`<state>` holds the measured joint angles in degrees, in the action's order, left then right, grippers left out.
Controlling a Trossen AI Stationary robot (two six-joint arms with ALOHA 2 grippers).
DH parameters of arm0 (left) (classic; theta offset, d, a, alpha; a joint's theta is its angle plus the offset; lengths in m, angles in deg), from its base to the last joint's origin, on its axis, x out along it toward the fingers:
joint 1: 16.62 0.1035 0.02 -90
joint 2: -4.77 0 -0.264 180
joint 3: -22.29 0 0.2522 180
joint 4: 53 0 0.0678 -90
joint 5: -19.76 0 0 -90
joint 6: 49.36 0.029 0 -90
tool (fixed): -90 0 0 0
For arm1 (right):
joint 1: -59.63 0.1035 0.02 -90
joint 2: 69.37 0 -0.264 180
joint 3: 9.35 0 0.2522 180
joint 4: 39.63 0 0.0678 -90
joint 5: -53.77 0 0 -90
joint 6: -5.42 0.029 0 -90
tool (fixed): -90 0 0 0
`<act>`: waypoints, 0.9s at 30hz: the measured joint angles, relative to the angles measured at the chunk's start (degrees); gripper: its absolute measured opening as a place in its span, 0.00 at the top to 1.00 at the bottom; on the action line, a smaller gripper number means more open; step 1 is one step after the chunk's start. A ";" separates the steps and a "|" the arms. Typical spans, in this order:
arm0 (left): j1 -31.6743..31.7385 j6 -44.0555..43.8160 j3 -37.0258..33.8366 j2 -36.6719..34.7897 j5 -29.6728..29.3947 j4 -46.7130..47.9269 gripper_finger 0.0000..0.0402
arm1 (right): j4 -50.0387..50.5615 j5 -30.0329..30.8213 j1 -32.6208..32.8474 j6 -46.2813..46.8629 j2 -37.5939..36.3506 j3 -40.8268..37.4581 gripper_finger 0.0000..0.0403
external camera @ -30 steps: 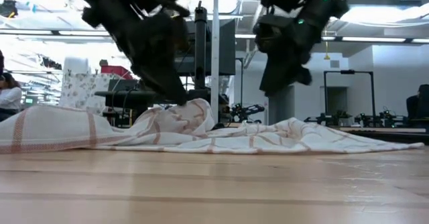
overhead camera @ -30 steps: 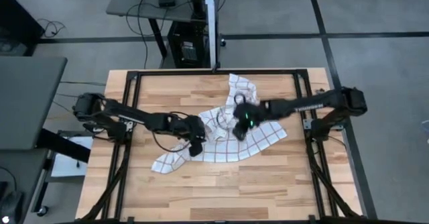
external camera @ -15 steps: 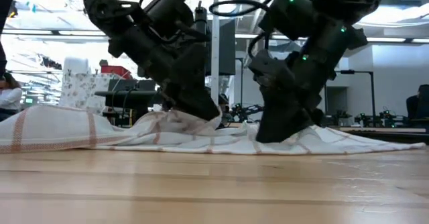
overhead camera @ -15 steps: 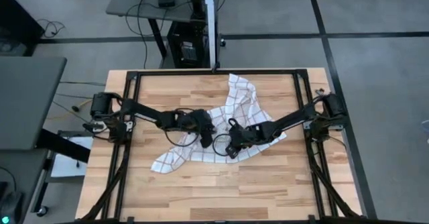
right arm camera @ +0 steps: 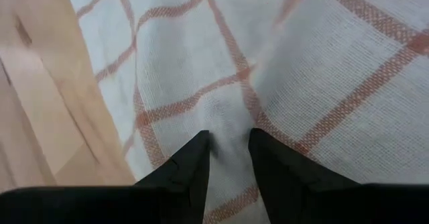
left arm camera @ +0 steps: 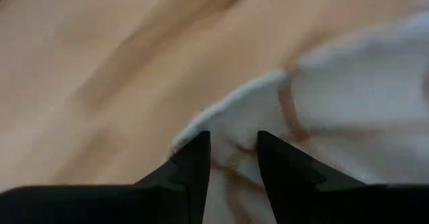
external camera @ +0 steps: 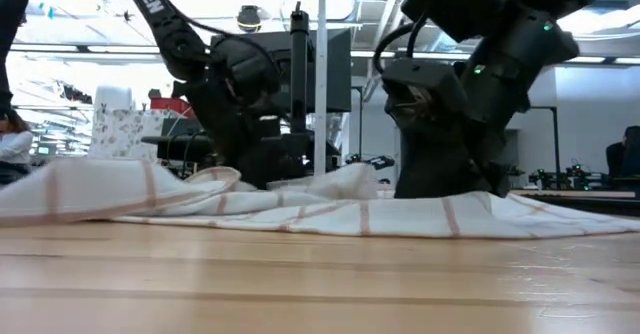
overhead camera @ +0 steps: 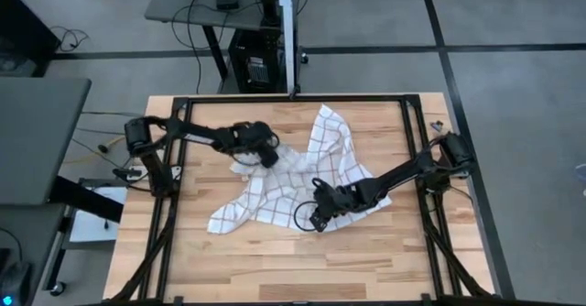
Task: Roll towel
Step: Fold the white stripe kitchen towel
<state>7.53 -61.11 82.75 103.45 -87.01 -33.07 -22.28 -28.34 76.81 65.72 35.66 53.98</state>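
Observation:
Next, my left gripper pulls the towel's edge at my left gripper (overhead camera: 244, 166) back over the wood (overhead camera: 216, 170) before rolling, because that edge is bunched in toward the towel's middle.
The white towel (overhead camera: 311, 173) with reddish-brown grid lines lies rumpled and partly spread across the table's middle. It also shows in the low view (external camera: 300, 209), resting on the wood with low folds. My left gripper (overhead camera: 268, 158) is at the towel's left edge and part open, with cloth between its fingers; its own wrist view (left arm camera: 233, 147) shows it too. My right gripper (overhead camera: 316, 220) is at the towel's near edge and part open on the cloth; its own wrist view (right arm camera: 228, 143) shows it too. My left gripper has the towel at its left edge (left arm camera: 234, 127) between its two fingers, beside bare wood. The fingers slant down from the table's left. The cloth there lies low on the table; one layer or several, I cannot tell. My right gripper has its two fingers apart over the cloth, a little in from the towel's near edge. The fingers come from above, slanting from the right. The rest of the towel lies rumpled on the table around them.
Black frame rails (overhead camera: 174, 159) run along the table's left, right and far sides. Bare wood (overhead camera: 293, 260) lies toward the near edge. A person (external camera: 12, 139) shows far off in the room at the left of the low view.
My left gripper has drawn its part of the towel toward the table's far left. My right gripper has come down and gone toward the near edge, onto the towel's near edge. The towel's middle is still bunched in a raised fold.

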 joint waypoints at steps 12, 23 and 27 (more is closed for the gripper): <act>12.48 8.30 -0.18 -12.98 -8.64 12.98 0.73 | 4.43 -0.03 4.91 2.29 -0.72 -0.02 0.74; 11.01 7.40 -0.13 -30.37 17.36 17.38 0.73 | 9.20 -1.60 -3.04 -12.64 -12.77 -0.53 0.74; 5.79 5.59 -0.13 -31.89 19.60 23.64 0.73 | 12.28 -1.30 -9.28 -17.20 -16.02 -0.52 0.74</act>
<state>13.32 -55.52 82.61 71.56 -67.42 -9.43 -10.00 -29.64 67.53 48.52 19.64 53.46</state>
